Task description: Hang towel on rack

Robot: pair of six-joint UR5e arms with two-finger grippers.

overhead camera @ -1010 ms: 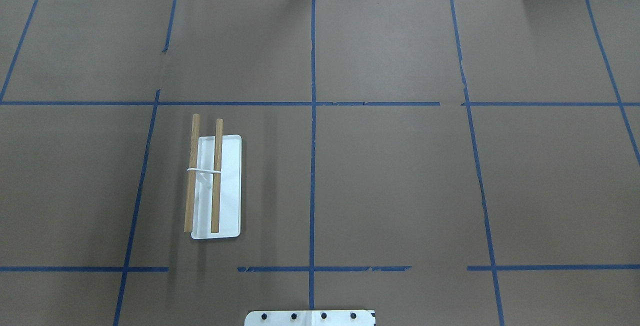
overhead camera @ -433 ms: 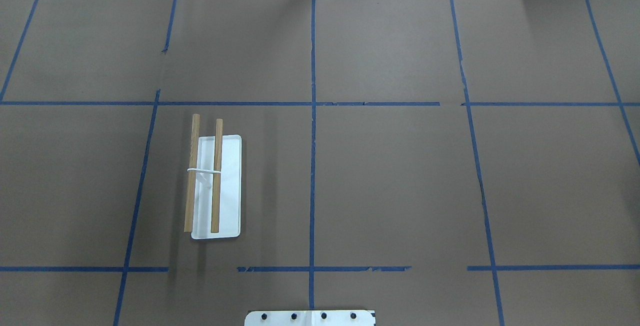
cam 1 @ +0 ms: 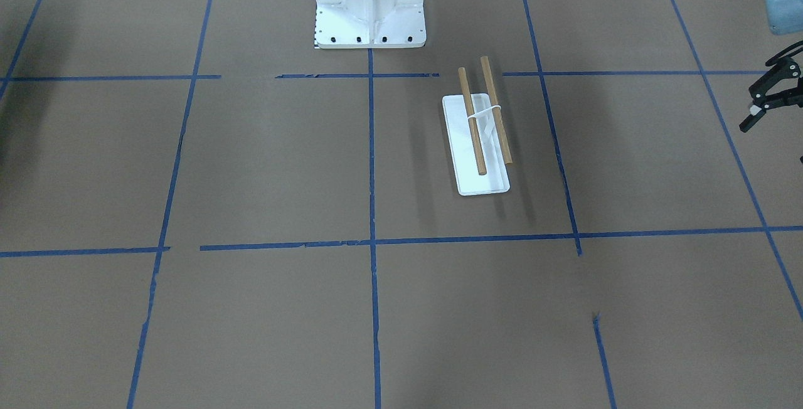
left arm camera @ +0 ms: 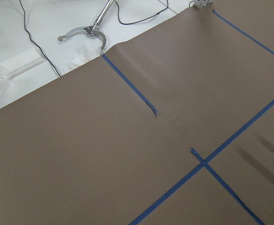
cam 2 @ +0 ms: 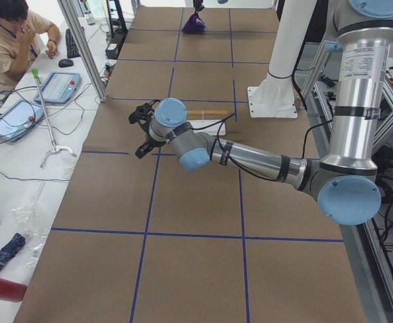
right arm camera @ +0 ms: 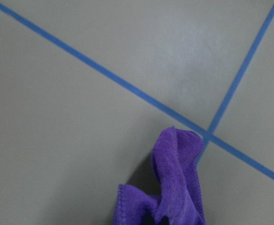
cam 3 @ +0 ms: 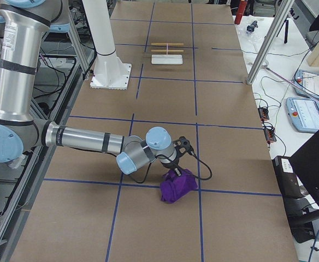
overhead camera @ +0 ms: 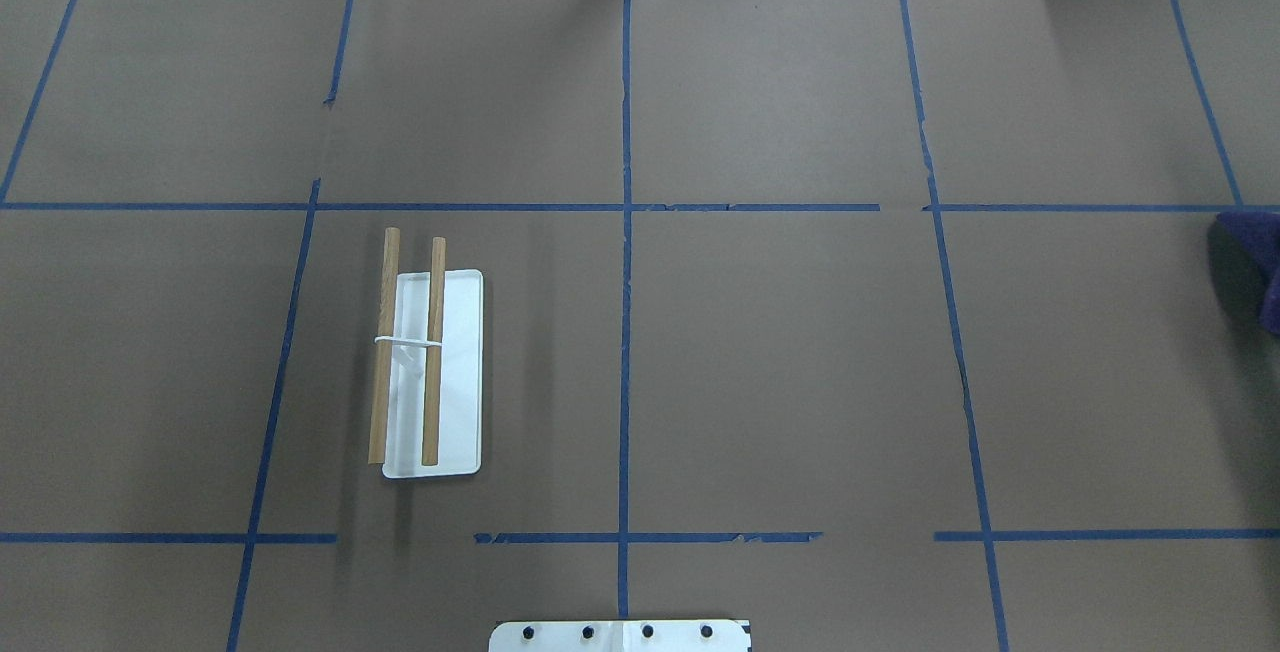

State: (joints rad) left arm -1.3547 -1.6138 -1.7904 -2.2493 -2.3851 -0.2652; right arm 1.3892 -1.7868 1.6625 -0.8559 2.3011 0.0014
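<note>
The purple towel will reach over both of the two brown rods and hang down past them when the robot lays it across, because the rods run close together above the white base.
The rack (overhead camera: 460,372) stands left of the table's middle, with a white flat base and two brown rods lying parallel above it; it also shows in the front view (cam 1: 486,180) and far off in the right side view (cam 3: 167,53). The purple towel (cam 3: 177,185) hangs bunched below my right gripper (cam 3: 177,162), low over the table. Its edge shows at the overhead view's right border (overhead camera: 1262,242) and in the right wrist view (right arm camera: 177,187). The right gripper is shut on the purple towel. My left gripper (cam 1: 756,98) is open and empty, left of the rack.
The white bolted pedestal (cam 1: 370,7) stands at the table's near edge by the robot. Blue tape lines grid the brown table cover. A person (cam 2: 8,33) sits beside tablets off the table's far side. A metal post (cam 3: 269,38) stands by that edge.
The purple towel's edge has come into the overhead view at its right border, where it did not show before. The rack has not moved.
</note>
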